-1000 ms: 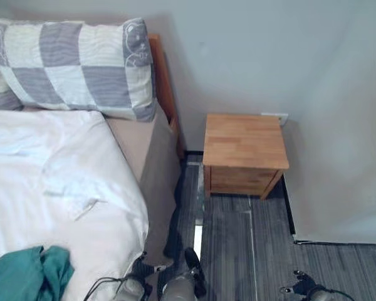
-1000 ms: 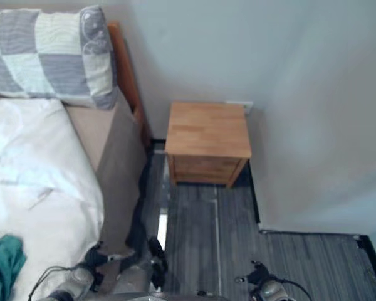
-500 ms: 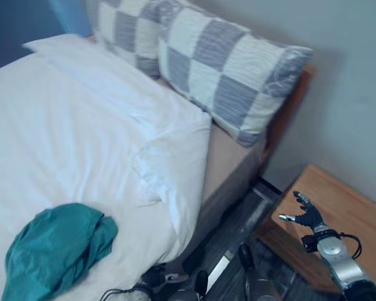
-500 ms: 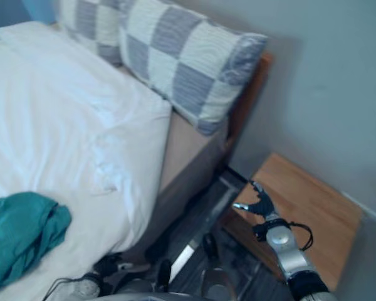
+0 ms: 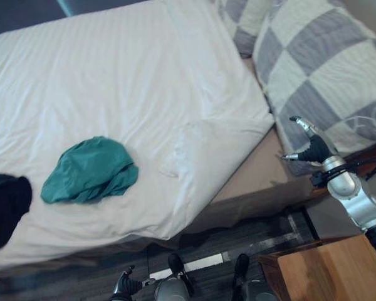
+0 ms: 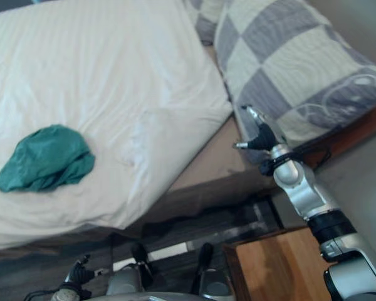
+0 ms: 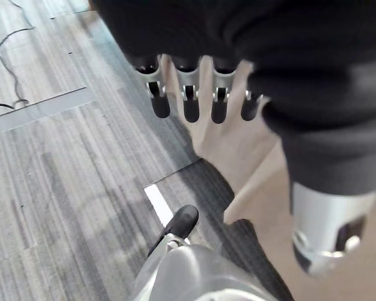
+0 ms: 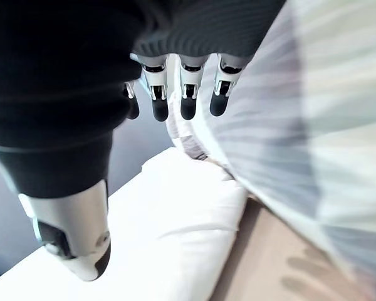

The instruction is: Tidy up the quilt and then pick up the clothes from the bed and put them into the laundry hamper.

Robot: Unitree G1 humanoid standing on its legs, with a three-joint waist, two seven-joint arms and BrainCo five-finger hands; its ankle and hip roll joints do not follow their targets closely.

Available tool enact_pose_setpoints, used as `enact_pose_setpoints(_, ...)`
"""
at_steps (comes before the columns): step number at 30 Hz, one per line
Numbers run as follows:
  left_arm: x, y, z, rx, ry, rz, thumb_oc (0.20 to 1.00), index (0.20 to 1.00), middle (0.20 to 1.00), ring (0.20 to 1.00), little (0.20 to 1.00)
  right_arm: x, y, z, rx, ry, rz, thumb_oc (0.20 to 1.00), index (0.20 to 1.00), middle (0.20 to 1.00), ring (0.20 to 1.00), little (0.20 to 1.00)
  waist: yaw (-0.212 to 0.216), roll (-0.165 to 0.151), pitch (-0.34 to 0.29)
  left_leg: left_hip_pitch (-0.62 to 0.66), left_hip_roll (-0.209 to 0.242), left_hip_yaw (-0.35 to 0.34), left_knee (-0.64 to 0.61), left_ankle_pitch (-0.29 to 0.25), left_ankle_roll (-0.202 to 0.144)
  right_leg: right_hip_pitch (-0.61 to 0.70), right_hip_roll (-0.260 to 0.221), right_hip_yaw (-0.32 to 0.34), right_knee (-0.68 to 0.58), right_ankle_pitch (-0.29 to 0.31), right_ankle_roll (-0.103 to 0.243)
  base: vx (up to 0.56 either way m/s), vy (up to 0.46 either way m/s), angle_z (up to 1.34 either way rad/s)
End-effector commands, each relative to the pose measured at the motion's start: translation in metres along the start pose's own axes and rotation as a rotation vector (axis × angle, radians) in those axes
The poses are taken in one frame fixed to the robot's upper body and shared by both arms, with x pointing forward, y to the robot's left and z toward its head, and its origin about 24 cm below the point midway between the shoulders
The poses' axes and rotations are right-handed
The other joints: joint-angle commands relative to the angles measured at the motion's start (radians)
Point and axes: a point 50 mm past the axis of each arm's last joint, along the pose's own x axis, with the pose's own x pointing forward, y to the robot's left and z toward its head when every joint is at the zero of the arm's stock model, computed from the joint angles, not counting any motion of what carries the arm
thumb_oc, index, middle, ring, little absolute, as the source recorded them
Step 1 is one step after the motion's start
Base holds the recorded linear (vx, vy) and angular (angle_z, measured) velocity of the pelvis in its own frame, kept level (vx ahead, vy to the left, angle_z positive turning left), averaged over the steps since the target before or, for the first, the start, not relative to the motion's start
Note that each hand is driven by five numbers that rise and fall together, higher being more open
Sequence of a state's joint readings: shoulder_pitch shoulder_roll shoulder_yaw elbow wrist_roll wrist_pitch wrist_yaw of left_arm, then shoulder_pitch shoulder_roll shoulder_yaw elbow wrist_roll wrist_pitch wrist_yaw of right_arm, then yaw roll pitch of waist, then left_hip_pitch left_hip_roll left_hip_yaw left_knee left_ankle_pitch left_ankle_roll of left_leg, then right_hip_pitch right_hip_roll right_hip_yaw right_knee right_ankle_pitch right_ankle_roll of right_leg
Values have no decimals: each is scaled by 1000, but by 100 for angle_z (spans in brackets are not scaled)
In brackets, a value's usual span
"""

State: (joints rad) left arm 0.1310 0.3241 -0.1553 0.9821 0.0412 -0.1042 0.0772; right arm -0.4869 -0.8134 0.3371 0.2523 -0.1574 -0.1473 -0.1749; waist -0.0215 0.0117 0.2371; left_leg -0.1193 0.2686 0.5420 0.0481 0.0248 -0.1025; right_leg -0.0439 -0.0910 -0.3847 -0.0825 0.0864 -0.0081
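Note:
The teal garment (image 5: 88,170) is crumpled up in a compact heap (image 5: 113,182). I expect it to stay bunched up, with short folds hanging down, when I carry it.
A white quilt (image 5: 113,81) covers the bed, its near corner (image 5: 203,135) rumpled and turned back off the tan sheet (image 5: 257,182). On the quilt lies a crumpled teal garment (image 5: 91,169). A dark garment (image 5: 3,207) lies at the quilt's left edge. My right hand (image 5: 310,149) hangs open above the tan sheet, close to the checked pillow (image 5: 319,81) and right of the quilt's corner. Its fingers (image 8: 188,94) are straight and hold nothing. My left hand (image 5: 126,287) stays low by the bed's side, open, its fingers (image 7: 185,94) over the floor.
A wooden nightstand (image 5: 329,269) stands at the lower right, under my right arm. A second checked pillow (image 5: 241,19) lies further up the bed. Grey striped carpet (image 5: 238,232) runs between the bed and the nightstand.
The camera has swung left and down over the bed, bringing the dark garment into view. My right hand has gone from in front of the nightstand to beside the pillow.

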Motion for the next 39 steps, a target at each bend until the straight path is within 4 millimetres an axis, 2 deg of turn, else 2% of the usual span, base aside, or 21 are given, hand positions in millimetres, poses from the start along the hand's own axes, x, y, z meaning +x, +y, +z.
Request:
enact_pose_setpoints(1, 0, 30, -4, 56, 9, 70, 1000, 1000, 1000, 1000, 1000, 22, -33, 21, -94, -113, -110, 1000, 1000, 1000, 1000, 1000, 6, 32, -6, -4, -22, -57, -9, 25, -19, -11, -65, 134, -1, -124, 123, -68, -11, 13)
enact_pose_setpoints(5, -1, 39, -3, 64, -11, 87, 1000, 1000, 1000, 1000, 1000, 44, -43, 42, -108, -183, -149, 1000, 1000, 1000, 1000, 1000, 25, 54, 23, -35, -14, -60, -56, 71, -23, -92, -60, 128, 34, -122, 116, -52, 13, 23)
enact_pose_setpoints(8, 8, 38, 11, 59, -18, 114, 1000, 1000, 1000, 1000, 1000, 63, -29, 68, -90, -252, -138, 1000, 1000, 1000, 1000, 1000, 36, 52, 69, -85, 1, -55, -43, 82, -27, -169, -66, 141, 93, -128, 110, -115, 1, 31)
enact_pose_setpoints(10, 12, 42, 23, 50, -46, 141, 1000, 1000, 1000, 1000, 1000, 86, -25, 73, -125, -209, -133, 1000, 1000, 1000, 1000, 1000, 64, 52, 108, -139, 6, -66, -35, 94, -32, -225, -73, 143, 116, -124, 109, -170, -38, -12)
enact_pose_setpoints(12, 13, 47, 35, 43, -91, 155, 1000, 1000, 1000, 1000, 1000, 93, -23, 69, -153, -166, -129, 1000, 1000, 1000, 1000, 1000, 82, 56, 137, -175, 13, -74, -35, 107, -36, -259, -79, 135, 123, -116, 112, -129, -32, 9)
enact_pose_setpoints(13, 14, 49, 42, 36, -116, 162, 1000, 1000, 1000, 1000, 1000, 96, -25, 66, -165, -147, -131, 834, 834, 834, 834, 834, 88, 56, 144, -193, 14, -80, -35, 113, -39, -274, -79, 132, 125, -114, 112, -72, -46, 25)
enact_pose_setpoints(14, 16, 50, 49, 35, -138, 164, 1000, 1000, 1000, 1000, 1000, 96, -21, 59, -182, -115, -115, 206, 206, 206, 206, 206, 95, 55, 150, -207, 14, -85, -35, 117, -41, -283, -81, 127, 125, -113, 112, -47, -73, 20)
enact_pose_setpoints(20, 18, 51, 66, 51, -183, 168, 1000, 1000, 1000, 1000, 1000, 75, 10, 5, -165, 109, -26, 200, 200, 200, 200, 200, 98, 47, 144, -209, 9, -121, -37, 121, -44, -259, -78, 109, 118, -126, 103, 21, -21, 9)
enact_pose_setpoints(21, 19, 50, 67, 47, -178, 167, 1000, 1000, 1000, 1000, 1000, 63, 21, -10, -129, 166, -2, 200, 200, 200, 200, 200, 92, 44, 139, -199, 8, -126, -39, 118, -43, -247, -76, 107, 116, -128, 102, 80, 15, 19)
enact_pose_setpoints(24, 21, 47, 66, 39, -146, 157, 1000, 1000, 1000, 1000, 1000, -2, 62, -69, -19, 412, 88, 200, 200, 200, 200, 200, 71, 29, 103, -153, -2, -138, -37, 95, -37, -189, -67, 100, 103, -134, 98, 96, 8, 33)
enact_pose_setpoints(25, 21, 47, 65, 43, -145, 156, 1000, 1000, 1000, 1000, 1000, -4, 62, -69, -17, 415, 88, 200, 200, 200, 200, 200, 73, 28, 102, -151, -2, -139, -37, 94, -37, -186, -67, 99, 101, -133, 98, 117, 1, 33)
enact_pose_setpoints(26, 22, 45, 64, 39, -129, 154, 1000, 1000, 1000, 1000, 1000, -29, 75, -86, 25, 507, 109, 200, 200, 200, 200, 200, 60, 22, 85, -129, -5, -141, -36, 82, -33, -165, -64, 97, 96, -135, 97, 202, 18, 12)
enact_pose_setpoints(27, 22, 45, 55, 44, -77, 153, 1000, 1000, 1000, 1000, 1000, -81, 88, -116, 103, 702, 112, 200, 200, 200, 200, 200, 36, 1, 46, -78, -15, -141, -37, 56, -25, -118, -61, 97, 83, -137, 101, 203, 19, 3)
enact_pose_setpoints(28, 22, 45, 54, 47, -76, 152, 1000, 1000, 1000, 1000, 1000, -83, 89, -116, 104, 704, 113, 200, 200, 200, 200, 200, 39, 0, 45, -75, -16, -141, -37, 55, -25, -115, -62, 97, 82, -136, 101, 254, 35, 8)
enact_pose_setpoints(29, 21, 45, 42, 56, -12, 152, 1000, 1000, 1000, 1000, 1000, -135, 104, -136, 206, 900, 100, 1000, 1000, 1000, 1000, 1000, 12, -18, 9, -24, -27, -135, -48, 38, -18, -73, -61, 99, 72, -136, 108, 164, 50, -2)
enact_pose_setpoints(32, 19, 43, 23, 57, 71, 147, 1000, 1000, 1000, 1000, 1000, -197, 118, -149, 325, 1127, 57, 1000, 1000, 1000, 1000, 1000, -24, -32, -40, 35, -44, -123, -68, 24, -9, -35, -60, 111, 61, -132, 119, 140, 49, -8)
enact_pose_setpoints(33, 19, 44, 23, 59, 71, 147, 1000, 1000, 1000, 1000, 1000, -198, 118, -149, 326, 1128, 57, 1000, 1000, 1000, 1000, 1000, -22, -32, -40, 37, -45, -121, -70, 24, -9, -33, -60, 112, 61, -132, 119, 90, 68, -15)
enact_pose_setpoints(34, 15, 42, 9, 58, 123, 139, 1000, 1000, 1000, 1000, 1000, -232, 120, -155, 393, 1265, 0, 1000, 1000, 1000, 1000, 1000, -41, -36, -69, 71, -53, -110, -89, 23, -7, -13, -62, 122, 49, -123, 128, 60, 74, -18)
enact_pose_setpoints(37, 13, 38, 0, 45, 159, 125, 1000, 1000, 1000, 1000, 1000, -276, 124, -158, 435, 1432, -45, 1000, 1000, 1000, 1000, 1000, -63, -36, -101, 107, -60, -91, -118, 25, -8, 9, -65, 128, 28, -108, 140, 48, 69, -32)
enact_pose_setpoints(38, 13, 38, -1, 46, 160, 125, 1000, 1000, 1000, 1000, 1000, -277, 124, -158, 435, 1432, -45, 1000, 1000, 1000, 1000, 1000, -62, -36, -101, 109, -61, -91, -120, 26, -8, 10, -65, 129, 27, -107, 141, 31, 32, -26)
enact_pose_setpoints(39, 13, 39, -1, 34, 163, 129, 1000, 1000, 1000, 1000, 1000, -292, 124, -158, 452, 1491, -65, 1000, 1000, 1000, 1000, 1000, -69, -37, -113, 116, -60, -87, -123, 23, -9, 15, -67, 128, 20, -103, 145, 29, 39, -31)
